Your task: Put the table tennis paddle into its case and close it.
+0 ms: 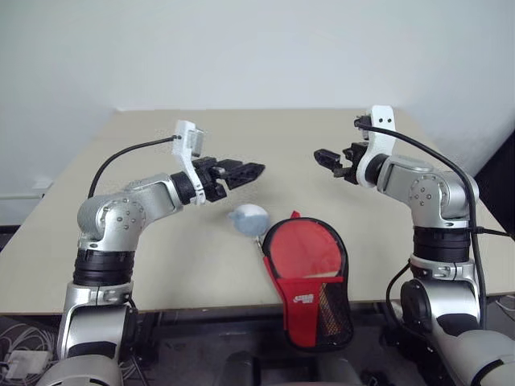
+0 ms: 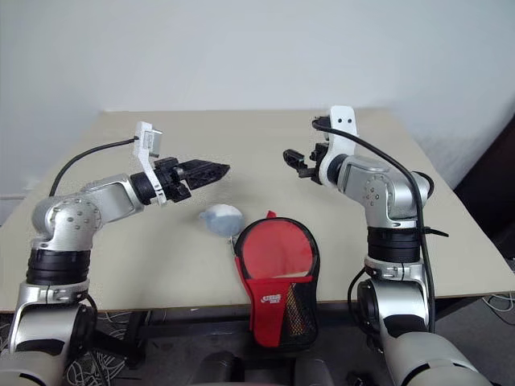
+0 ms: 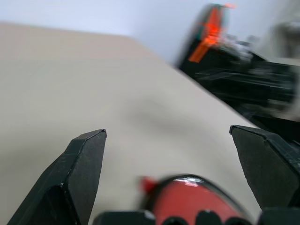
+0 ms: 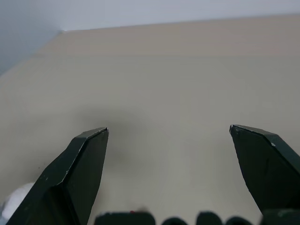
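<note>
A short silvery chain (image 1: 259, 240) connects the pale, rounded object (image 1: 250, 219) to the case's rim, so the zipper will come along when I pull that object.
The case (image 1: 304, 251) lies at the table's front edge, a round red face inside a black zipper rim. Its red handle end with a white logo and black mesh pocket (image 1: 331, 312) hangs over the edge. A small red tab (image 1: 294, 215) sticks out at its far end. I cannot tell the table tennis paddle apart from the case. A pale sliver shows above the pocket. My left gripper (image 1: 254, 170) hovers open above the table, left of and beyond the case, with nothing in it. My right gripper (image 1: 323, 158) hovers open to the right, also with nothing in it. The case's round end (image 3: 187, 199) shows below the left fingers.
A pale, rounded plush toy (image 1: 248, 219) rests on the beige table (image 1: 161, 241) just left of the case's far end. The wall stands behind the table's far edge. Dark blurred equipment (image 3: 234, 70) with orange marks lies past the table's right side.
</note>
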